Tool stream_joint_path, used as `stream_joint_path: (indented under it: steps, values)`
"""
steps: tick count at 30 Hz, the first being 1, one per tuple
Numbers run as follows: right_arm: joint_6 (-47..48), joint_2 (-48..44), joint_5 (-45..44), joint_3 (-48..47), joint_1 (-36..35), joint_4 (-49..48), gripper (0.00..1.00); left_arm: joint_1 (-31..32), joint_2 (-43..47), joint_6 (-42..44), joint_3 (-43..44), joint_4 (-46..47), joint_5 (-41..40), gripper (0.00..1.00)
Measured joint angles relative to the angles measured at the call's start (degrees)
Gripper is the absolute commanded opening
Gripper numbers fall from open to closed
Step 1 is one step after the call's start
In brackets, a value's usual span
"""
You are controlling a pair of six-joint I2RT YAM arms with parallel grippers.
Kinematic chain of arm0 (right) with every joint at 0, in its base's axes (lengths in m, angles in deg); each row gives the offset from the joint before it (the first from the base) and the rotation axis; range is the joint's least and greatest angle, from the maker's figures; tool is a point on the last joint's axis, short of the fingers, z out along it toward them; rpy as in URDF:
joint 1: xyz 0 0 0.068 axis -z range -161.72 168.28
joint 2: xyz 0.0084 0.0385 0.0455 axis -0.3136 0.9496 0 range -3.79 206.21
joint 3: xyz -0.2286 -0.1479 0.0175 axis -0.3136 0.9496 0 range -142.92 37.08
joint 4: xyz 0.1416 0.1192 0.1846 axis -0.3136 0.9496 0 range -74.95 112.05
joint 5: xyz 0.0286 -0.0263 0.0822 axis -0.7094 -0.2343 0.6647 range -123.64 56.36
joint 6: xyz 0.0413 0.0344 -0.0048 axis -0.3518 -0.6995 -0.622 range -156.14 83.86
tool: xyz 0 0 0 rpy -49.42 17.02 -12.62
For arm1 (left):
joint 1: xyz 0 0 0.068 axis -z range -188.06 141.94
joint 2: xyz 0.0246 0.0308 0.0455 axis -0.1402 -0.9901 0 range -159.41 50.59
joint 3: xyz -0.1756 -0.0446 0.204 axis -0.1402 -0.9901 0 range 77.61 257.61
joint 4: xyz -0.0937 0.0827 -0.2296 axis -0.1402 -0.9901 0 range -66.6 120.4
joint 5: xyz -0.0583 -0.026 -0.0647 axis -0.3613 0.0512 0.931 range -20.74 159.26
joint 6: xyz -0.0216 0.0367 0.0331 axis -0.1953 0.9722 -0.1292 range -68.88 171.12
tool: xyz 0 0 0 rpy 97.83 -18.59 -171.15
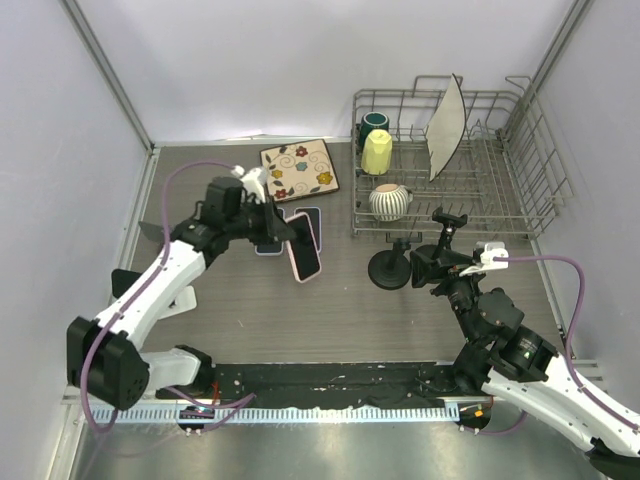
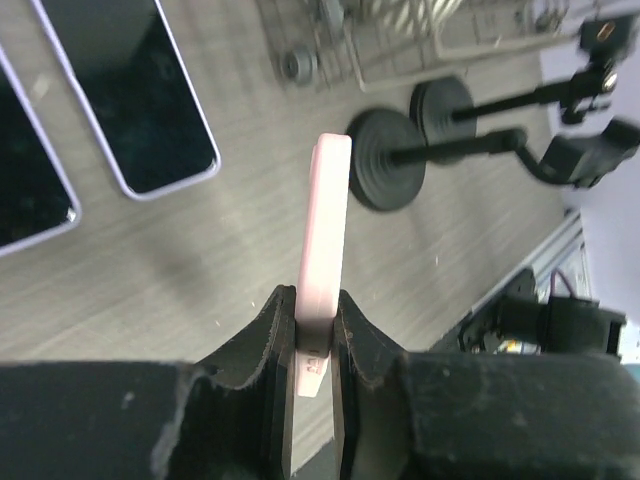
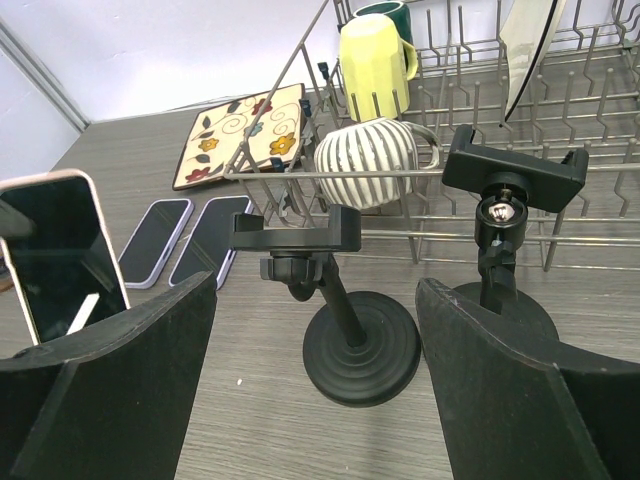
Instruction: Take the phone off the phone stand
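The pink-cased phone has its screen point(image 1: 304, 253) facing up, and the table point(image 1: 317, 304) in front of the dark phones is free. My left gripper should keep bringing the pink-cased phone down until it touches down.
My left gripper point(image 1: 283, 236) is shut on a pink-cased phone point(image 1: 304, 250), held by its edge above the table, left of the stands; it shows edge-on in the left wrist view point(image 2: 325, 225) and at the left of the right wrist view point(image 3: 62, 250). A black phone stand point(image 1: 388, 268) with an empty clamp stands mid-table, also in the right wrist view point(image 3: 355, 335). A second black stand point(image 1: 447, 232) with an empty clamp point(image 3: 515, 170) is right of it. My right gripper point(image 1: 425, 268) is open and empty, above the table near the second stand's clamp.
Two dark phones point(image 1: 272, 240) lie flat on the table under the left gripper, seen too in the left wrist view point(image 2: 130, 90). A patterned mat point(image 1: 299, 170) lies behind them. A wire dish rack point(image 1: 450, 170) holds a yellow cup, a striped cup and a plate.
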Motion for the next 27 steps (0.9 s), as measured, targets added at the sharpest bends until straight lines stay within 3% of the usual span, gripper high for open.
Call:
stream_joint_path:
  steps: [9,21,27]
  values:
    - [0.00,0.00,-0.02,0.02,0.00,0.00,0.86,8.09,-11.41,-0.55,-2.56,0.22,3.26,0.00]
    - [0.00,0.00,-0.02,0.02,0.00,0.00,0.86,9.42,-18.78,-3.17,-5.86,6.49,5.14,0.00]
    - [0.00,0.00,-0.02,0.02,0.00,0.00,0.86,9.38,-21.77,-4.44,-5.90,9.97,5.29,0.13]
